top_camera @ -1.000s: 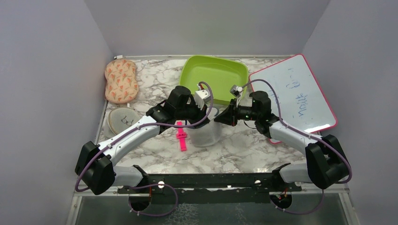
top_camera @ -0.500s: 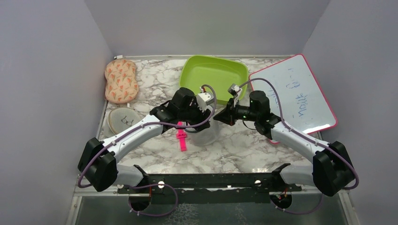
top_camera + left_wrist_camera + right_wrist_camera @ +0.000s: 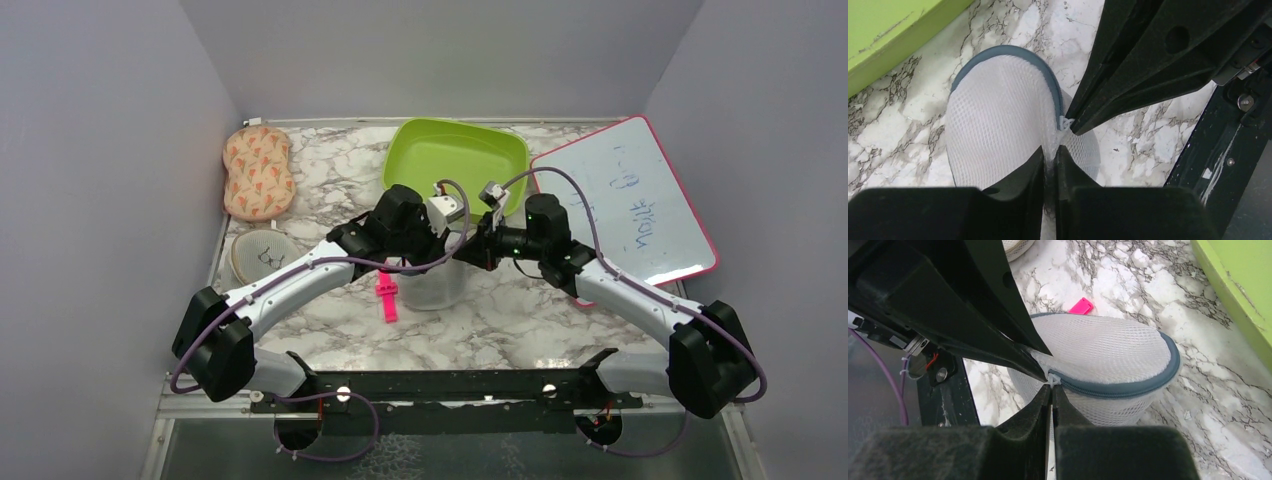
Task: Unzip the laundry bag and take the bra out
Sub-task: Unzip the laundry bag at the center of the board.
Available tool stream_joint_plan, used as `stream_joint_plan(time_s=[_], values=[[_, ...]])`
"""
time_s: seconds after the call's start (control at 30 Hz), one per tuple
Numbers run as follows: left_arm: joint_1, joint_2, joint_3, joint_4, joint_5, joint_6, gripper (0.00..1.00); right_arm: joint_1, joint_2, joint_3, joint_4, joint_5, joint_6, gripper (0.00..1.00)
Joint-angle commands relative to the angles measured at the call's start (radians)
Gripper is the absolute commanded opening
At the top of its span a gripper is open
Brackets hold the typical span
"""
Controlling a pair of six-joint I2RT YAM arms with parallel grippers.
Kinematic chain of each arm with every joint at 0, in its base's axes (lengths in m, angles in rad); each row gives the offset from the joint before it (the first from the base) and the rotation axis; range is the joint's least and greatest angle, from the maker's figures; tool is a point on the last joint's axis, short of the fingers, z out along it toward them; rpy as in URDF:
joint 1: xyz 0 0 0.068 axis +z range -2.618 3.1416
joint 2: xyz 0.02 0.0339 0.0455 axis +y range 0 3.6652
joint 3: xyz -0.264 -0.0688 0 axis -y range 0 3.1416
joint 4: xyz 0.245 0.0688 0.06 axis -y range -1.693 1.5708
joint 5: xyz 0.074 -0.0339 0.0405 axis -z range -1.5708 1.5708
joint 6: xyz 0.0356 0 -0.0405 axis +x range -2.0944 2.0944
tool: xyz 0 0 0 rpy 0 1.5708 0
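Note:
Next, my left gripper should stay closed on the mesh while my right gripper pulls the zip pull along the blue-grey rim, because my left gripper is pinching the mesh (image 3: pixel 1049 139) beside the zip pull and can hold the bag back against the pull.
The laundry bag (image 3: pixel 436 287), a white mesh dome with a blue-grey zip rim, stands at the table's middle. My left gripper (image 3: pixel 449 243) is shut on a pinch of its mesh; in the left wrist view the fold runs between the left gripper (image 3: pixel 1050 150) fingertips over the laundry bag (image 3: pixel 998 110). My right gripper (image 3: pixel 469 250) meets it from the right. In the right wrist view the right gripper (image 3: pixel 1052 388) is shut on the white zip pull (image 3: pixel 1053 379) of the laundry bag (image 3: pixel 1103 347). The visible zip is closed. The bra is hidden.
A green bin (image 3: pixel 455 155) sits behind the bag, and a pink-framed whiteboard (image 3: pixel 630 200) lies at the right. A pink strap (image 3: pixel 386 297) lies left of the bag. A beige mesh round case (image 3: pixel 262 257) and a peach patterned pad (image 3: pixel 258 172) lie at the far left.
Both wrists have drawn closer together over the bag: the left one moved right, the right one left. The left jaws now pinch the mesh beside the zip pull.

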Motion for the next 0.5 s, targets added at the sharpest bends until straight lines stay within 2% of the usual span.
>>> stream_joint_plan(time_s=[0.0,0.3,0.47], values=[[-0.022,0.000,0.038,0.010,-0.020,0.064,0.00,0.009,-0.021,0.038,-0.031,0.043,-0.016,0.02],[-0.046,-0.039,0.026,-0.063,0.021,0.230,0.00,-0.039,-0.001,0.061,-0.072,0.135,-0.023,0.01],[-0.048,-0.061,0.013,-0.063,0.039,0.241,0.00,-0.110,0.044,0.057,-0.023,0.116,-0.010,0.01]])
